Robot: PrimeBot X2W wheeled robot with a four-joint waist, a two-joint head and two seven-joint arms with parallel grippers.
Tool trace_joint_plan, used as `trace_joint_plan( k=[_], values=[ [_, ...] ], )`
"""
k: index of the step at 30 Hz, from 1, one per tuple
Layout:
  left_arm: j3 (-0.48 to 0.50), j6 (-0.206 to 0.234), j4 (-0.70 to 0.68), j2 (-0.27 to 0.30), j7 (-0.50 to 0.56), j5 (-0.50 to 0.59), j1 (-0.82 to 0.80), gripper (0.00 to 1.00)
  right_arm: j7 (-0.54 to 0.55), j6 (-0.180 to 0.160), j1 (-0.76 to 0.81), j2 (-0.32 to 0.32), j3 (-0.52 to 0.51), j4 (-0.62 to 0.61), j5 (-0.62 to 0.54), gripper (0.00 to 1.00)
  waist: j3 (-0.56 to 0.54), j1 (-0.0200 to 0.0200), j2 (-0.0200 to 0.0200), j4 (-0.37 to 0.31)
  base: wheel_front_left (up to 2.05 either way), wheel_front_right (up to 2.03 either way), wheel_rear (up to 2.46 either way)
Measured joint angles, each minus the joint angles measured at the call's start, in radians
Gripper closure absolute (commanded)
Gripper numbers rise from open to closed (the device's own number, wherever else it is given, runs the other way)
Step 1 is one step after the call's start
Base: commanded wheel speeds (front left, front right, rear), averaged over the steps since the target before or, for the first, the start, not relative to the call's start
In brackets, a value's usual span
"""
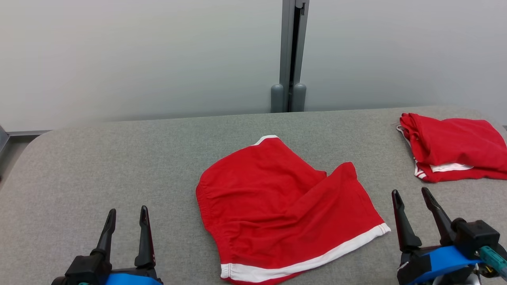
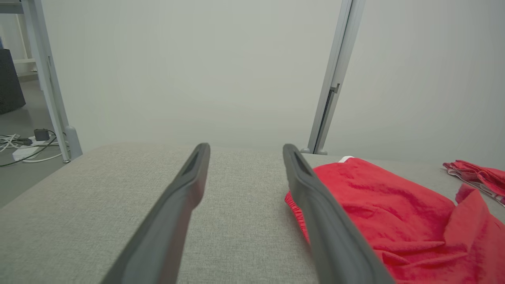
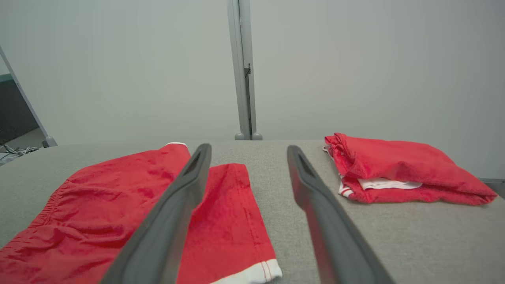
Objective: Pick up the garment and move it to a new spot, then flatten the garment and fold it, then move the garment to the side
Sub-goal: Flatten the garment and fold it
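A slanting crease (image 1: pixel 304 196) bunches up the garment between the legs, so the leg hem will move away and open up a gap there when the robot pulls it.
The garment (image 1: pixel 281 213) is a pair of red shorts with white side stripes, lying partly folded and wrinkled on the grey padded table (image 1: pixel 119 166). It also shows in the left wrist view (image 2: pixel 394 209) and the right wrist view (image 3: pixel 118 213). My left gripper (image 1: pixel 126 213) hovers open at the lower left, well left of the garment, nothing between its fingers. My right gripper (image 1: pixel 412 194) stands open at the lower right, just right of the garment's white-banded corner, holding nothing.
A second red garment (image 1: pixel 451 146), folded with white trim showing, lies at the table's far right edge (image 3: pixel 402 169). A grey post (image 1: pixel 291 55) stands behind the table against a pale wall. Cables lie on the floor (image 2: pixel 23 146) to the left.
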Motion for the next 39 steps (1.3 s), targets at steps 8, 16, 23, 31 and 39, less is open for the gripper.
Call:
trace_joint_plan(
  k=[8, 16, 23, 31, 39],
  values=[
    [0.004, 0.000, 0.000, 0.006, 0.000, 0.000, 0.005, 0.00, 0.069, 0.000, 0.105, 0.026, -0.039, -0.124, -0.031, 0.00, 0.001, 0.0000, 0.0000, 0.003, 0.00, 0.00, 0.00],
    [-0.011, -0.007, 0.002, 0.008, 0.000, 0.007, 0.004, 0.00, 0.086, 0.000, 0.111, 0.035, -0.055, -0.141, -0.035, 0.00, 0.004, 0.0000, 0.0000, 0.008, 0.00, 0.00, 0.00],
    [-0.113, -0.028, 0.045, 0.004, 0.000, 0.016, -0.008, 0.00, 0.068, 0.000, 0.068, 0.036, -0.099, -0.038, -0.043, 0.00, 0.016, 0.0000, 0.0000, 0.012, 0.00, 0.00, 0.00],
    [-0.276, -0.043, 0.123, 0.007, 0.010, 0.012, -0.013, 0.00, 0.039, 0.000, -0.018, 0.019, -0.114, 0.167, -0.050, 0.00, 0.045, 0.0002, 0.0000, 0.016, 0.00, 0.00, 0.00],
    [-0.413, -0.048, 0.200, 0.042, 0.025, -0.042, -0.029, 0.00, -0.015, 0.000, -0.113, 0.014, -0.114, 0.366, -0.051, 0.00, 0.086, 0.0002, 0.0000, 0.021, 0.00, 0.00, 0.00]
  ],
)
